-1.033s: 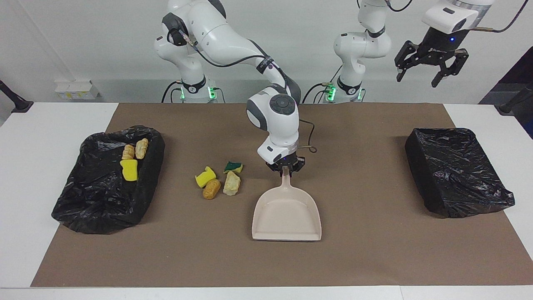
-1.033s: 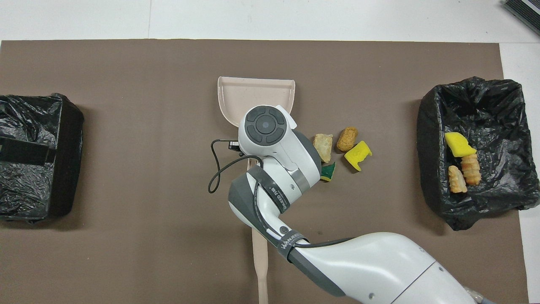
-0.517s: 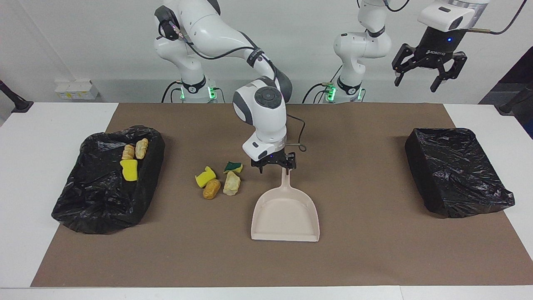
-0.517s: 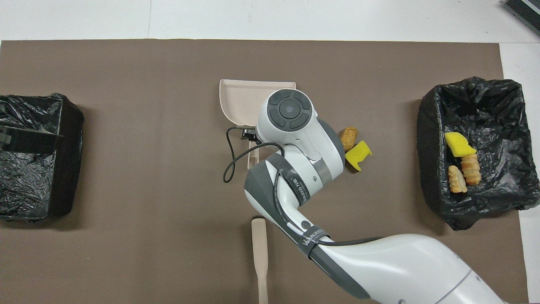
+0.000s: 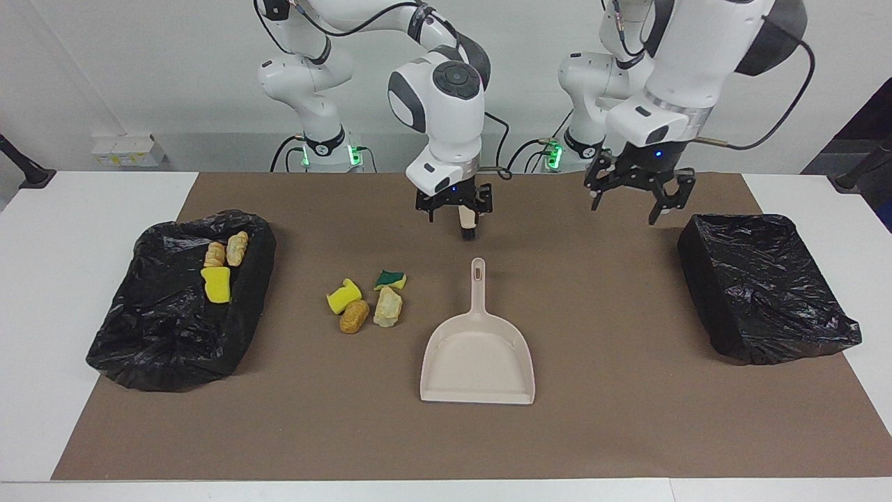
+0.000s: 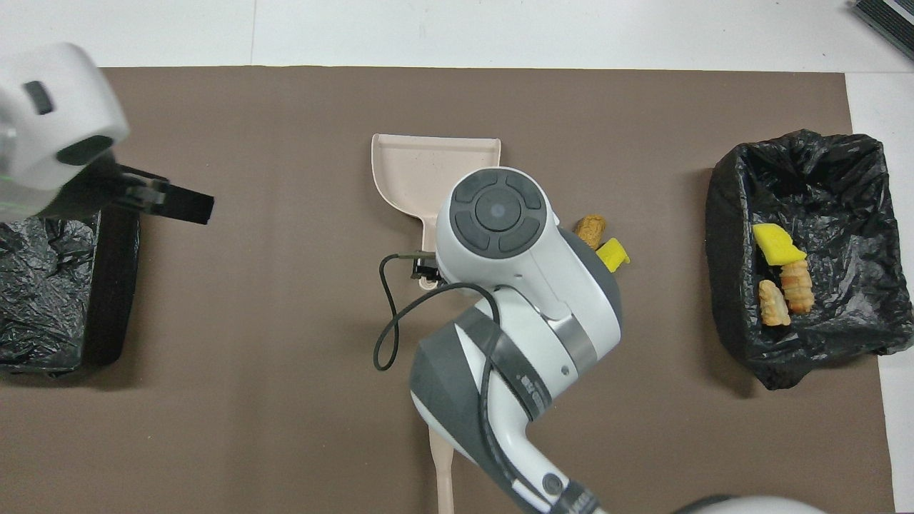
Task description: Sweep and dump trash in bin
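The beige stick gets wider past its slim handle. I should expect hidden bristles along the stick's bottom side when I lift it.
Several pieces of trash lie on the mat beside the beige dustpan, toward the right arm's end: a yellow sponge, a tan lump, a pale lump and a green-and-yellow sponge. The black-lined bin at that end holds a yellow sponge and two bread-like lumps. My right gripper hangs open and empty above the mat, clear of the dustpan's handle. My left gripper hangs open over the mat beside the other bin.
A beige brush with dark bristles lies on the mat nearer to the robots than the dustpan. The right arm's wrist covers the dustpan's handle and part of the trash in the overhead view. The brown mat covers most of the white table.
My right gripper opened, let go of the dustpan's handle and rose away from it. The left arm came down from high up to beside its bin.
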`<state>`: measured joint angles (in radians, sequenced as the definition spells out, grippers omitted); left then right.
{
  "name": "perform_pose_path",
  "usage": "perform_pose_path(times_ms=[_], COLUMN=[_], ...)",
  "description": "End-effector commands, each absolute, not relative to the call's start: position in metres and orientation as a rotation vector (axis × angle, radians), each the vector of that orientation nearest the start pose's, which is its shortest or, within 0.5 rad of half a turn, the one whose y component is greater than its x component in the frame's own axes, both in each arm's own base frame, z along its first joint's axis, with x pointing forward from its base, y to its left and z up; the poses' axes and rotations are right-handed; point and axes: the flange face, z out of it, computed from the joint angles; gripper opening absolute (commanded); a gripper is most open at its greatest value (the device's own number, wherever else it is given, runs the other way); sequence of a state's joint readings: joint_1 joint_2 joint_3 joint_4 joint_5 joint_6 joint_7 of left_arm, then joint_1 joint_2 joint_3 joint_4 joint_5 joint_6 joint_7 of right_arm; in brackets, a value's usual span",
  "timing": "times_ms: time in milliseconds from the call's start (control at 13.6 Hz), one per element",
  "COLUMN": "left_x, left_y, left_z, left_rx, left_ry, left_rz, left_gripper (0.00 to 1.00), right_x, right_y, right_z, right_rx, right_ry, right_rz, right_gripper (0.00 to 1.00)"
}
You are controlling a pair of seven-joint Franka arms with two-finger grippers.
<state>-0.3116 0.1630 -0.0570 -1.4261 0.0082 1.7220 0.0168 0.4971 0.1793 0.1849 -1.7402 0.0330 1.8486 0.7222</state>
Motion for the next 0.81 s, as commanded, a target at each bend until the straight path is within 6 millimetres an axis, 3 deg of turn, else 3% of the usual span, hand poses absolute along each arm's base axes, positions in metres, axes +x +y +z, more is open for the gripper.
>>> perform_pose_path(times_ms=[0, 221, 369, 517, 738], left_x=[0.596, 0.608, 0.610, 0.607, 0.589], left_y=[-0.259, -0.322, -0.362, -0.381, -0.399], left_z=[0.591, 0.528, 0.481, 0.456, 0.422], left_rx=[-3.096, -3.116, -3.148, -3.158, -3.172], left_ry=[0.550, 0.382, 0.267, 0.281, 0.318], left_rz=[-0.228, -0.236, -0.251, -0.231, -0.203], left_gripper=[1.00, 1.00, 1.00, 1.00, 1.00], right_x=[0.404, 0.342, 0.313, 0.287, 0.275], right_y=[0.372, 0.372, 0.365, 0.379, 0.386], right_z=[0.446, 0.433, 0.420, 0.403, 0.382], right_rx=[-3.108, -3.072, -3.056, -3.059, -3.063], right_ry=[0.063, 0.037, 0.040, 0.032, 0.020], right_rz=[0.254, 0.358, 0.384, 0.392, 0.374], right_gripper=[1.00, 1.00, 1.00, 1.00, 1.00])
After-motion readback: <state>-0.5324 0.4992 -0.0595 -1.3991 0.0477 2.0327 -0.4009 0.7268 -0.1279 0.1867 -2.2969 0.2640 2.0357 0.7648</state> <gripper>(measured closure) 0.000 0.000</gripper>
